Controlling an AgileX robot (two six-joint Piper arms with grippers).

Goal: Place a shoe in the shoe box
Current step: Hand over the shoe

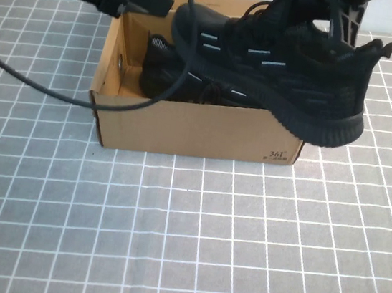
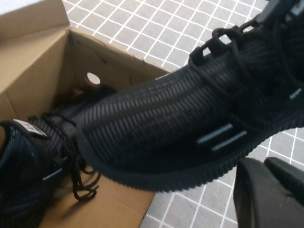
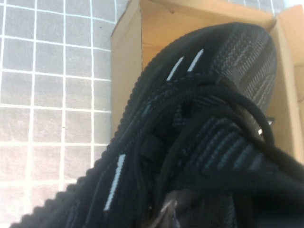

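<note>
The held shoe's heel (image 1: 336, 111) sticks out past the end of the box, so my left gripper should take the shoe by its laces (image 2: 210, 48) from my right gripper and bring it into the box.
An open cardboard shoe box (image 1: 184, 127) stands at the table's far middle. One black shoe (image 1: 163, 77) lies inside it at the left. My right gripper (image 1: 322, 15) is shut on the collar of a second black shoe (image 1: 278, 71) and holds it tilted above the box, toe toward the left, heel past the box's right end. This shoe fills the right wrist view (image 3: 204, 118) over the box (image 3: 126, 80). My left gripper (image 1: 154, 0) hovers shut and empty by the box's back left corner. In the left wrist view the held shoe (image 2: 190, 118) hangs over the boxed shoe (image 2: 28, 166).
A black cable (image 1: 58, 92) from the left arm loops over the box's left side and front corner. The grey gridded tabletop (image 1: 183, 246) spreads in front of the box and on both sides.
</note>
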